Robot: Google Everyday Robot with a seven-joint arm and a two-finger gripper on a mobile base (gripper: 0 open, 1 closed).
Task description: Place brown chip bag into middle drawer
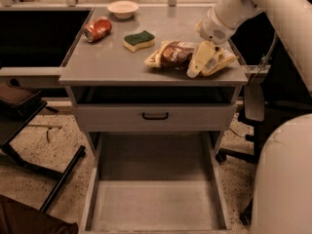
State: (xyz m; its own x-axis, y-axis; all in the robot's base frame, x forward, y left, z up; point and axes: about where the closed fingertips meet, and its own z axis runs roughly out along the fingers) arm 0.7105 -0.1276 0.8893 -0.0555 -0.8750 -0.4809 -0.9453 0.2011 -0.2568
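Observation:
The brown chip bag (173, 55) should stay puffed up and stick out to the side when I lift it by its end, because its body bulges round (165, 53) past my gripper.
The brown chip bag (170, 54) lies on its side on the cabinet top, right of centre. My gripper (212, 65) hangs from the cream arm coming in from the upper right. It is down at the bag's right end, with its two pale fingers (197, 63) spread apart and covering that end. It is open and holds nothing. The middle drawer (156, 204) is pulled far out below, with a bare grey floor and low side walls.
A green-and-yellow sponge (139, 40), a red soda can (97, 29) and a white bowl (123, 8) sit on the cabinet top (97, 67). A closed drawer front with a black handle (155, 115) is above the open drawer. A black chair stands at the right and dark furniture at the left.

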